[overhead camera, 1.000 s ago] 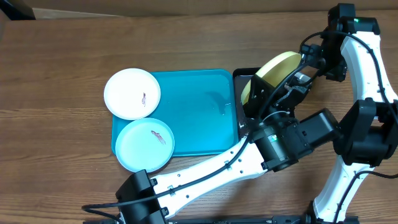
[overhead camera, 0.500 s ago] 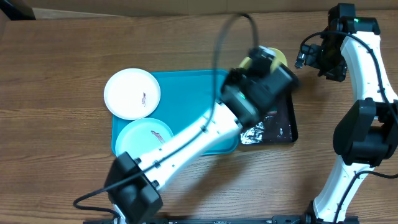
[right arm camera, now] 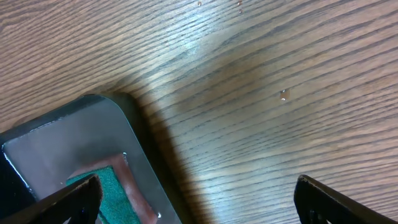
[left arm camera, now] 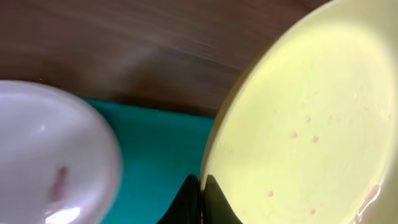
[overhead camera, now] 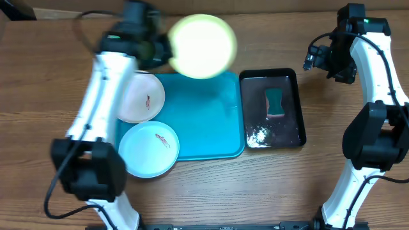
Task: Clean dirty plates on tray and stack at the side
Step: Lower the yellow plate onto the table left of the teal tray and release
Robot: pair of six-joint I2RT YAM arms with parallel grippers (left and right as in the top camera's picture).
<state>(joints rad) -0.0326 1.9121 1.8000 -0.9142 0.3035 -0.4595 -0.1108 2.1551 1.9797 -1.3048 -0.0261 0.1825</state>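
Observation:
Open wood [overhead camera: 69, 92] lies beside the white plate, off the tray. My left gripper should go on carrying the yellow-green plate there by its rim before it lets it go flat.
My left gripper [overhead camera: 160, 48] is shut on the rim of the yellow-green plate [overhead camera: 202, 46] and holds it in the air over the far edge of the turquoise tray [overhead camera: 211, 115]. In the left wrist view the plate [left arm camera: 311, 124] fills the right side, pinched between my fingers [left arm camera: 202, 186]. The white plate [overhead camera: 139, 97] lies on the tray's far left corner with a red smear. The pale blue plate [overhead camera: 149, 149] lies on the near left corner, also smeared. My right gripper [overhead camera: 317, 59] is open and empty above the bare table, right of the black tray [right arm camera: 50, 149].
A narrow black tray [overhead camera: 255, 86] with water and a green sponge [overhead camera: 275, 102] stands right of the turquoise tray. The sponge also shows in the right wrist view [right arm camera: 102, 193]. Water drops lie on the wooden table [right arm camera: 283, 94].
My left arm has swung from the black tray to the far left, carrying the yellow-green plate up over the tray's far edge. The sponge is now uncovered. The right arm has not moved.

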